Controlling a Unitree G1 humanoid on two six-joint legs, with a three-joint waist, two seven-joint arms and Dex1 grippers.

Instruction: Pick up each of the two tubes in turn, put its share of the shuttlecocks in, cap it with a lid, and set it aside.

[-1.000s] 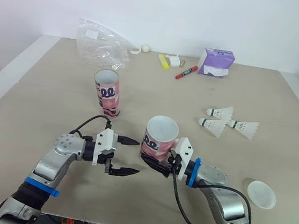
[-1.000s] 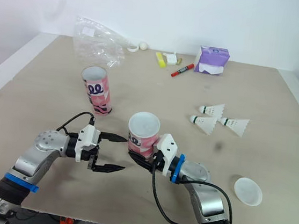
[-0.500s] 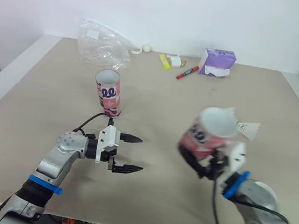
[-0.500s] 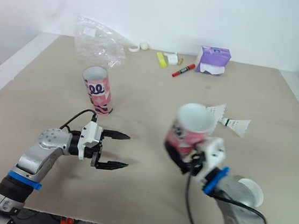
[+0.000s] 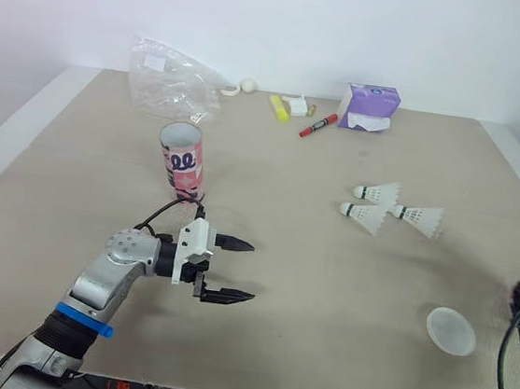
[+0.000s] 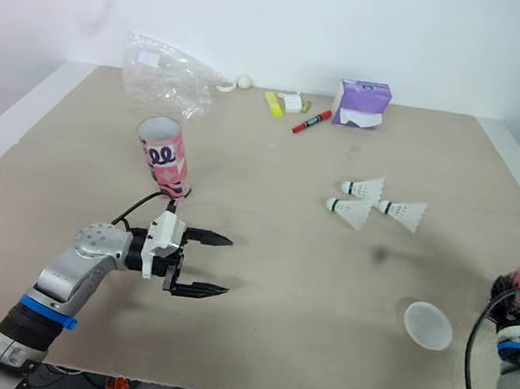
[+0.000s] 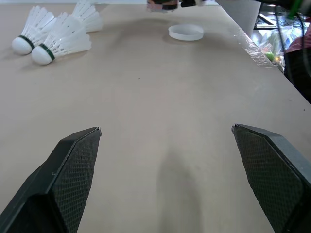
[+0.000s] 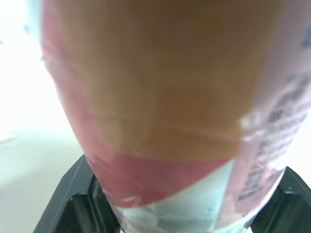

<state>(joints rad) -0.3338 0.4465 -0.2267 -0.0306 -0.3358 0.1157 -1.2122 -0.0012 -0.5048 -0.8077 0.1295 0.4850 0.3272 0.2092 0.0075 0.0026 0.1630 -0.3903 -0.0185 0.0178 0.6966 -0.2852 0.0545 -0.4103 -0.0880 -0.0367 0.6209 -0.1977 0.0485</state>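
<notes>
I see only the pale inside through the pink tube's opening (image 5: 181,135), so I should expect the standing pink tube (image 5: 184,164) to be empty when I pick it up and tip it.
One pink tube (image 5: 182,160) stands upright, mouth open, left of the table's middle. My left gripper (image 5: 252,272) hovers open just in front of it, with nothing between its fingers (image 7: 73,165). A second pink tube (image 8: 165,97) sits between the fingers of my right gripper (image 6: 518,286), which is shut on it at the table's far right edge. Three white shuttlecocks (image 5: 376,206) lie together right of centre. A white lid (image 5: 451,330) lies flat near the front right, close to the right gripper.
Along the back edge lie a crumpled plastic bag (image 5: 174,86), a small white ball (image 5: 248,85), a yellow highlighter (image 5: 279,108), a red marker (image 5: 319,125) and a purple tissue box (image 5: 371,107). Bare tabletop (image 5: 327,268) stretches between my grippers.
My right arm has swung from the middle of the table to its far right edge, carrying the tube. The left gripper has stayed open and nearly still.
</notes>
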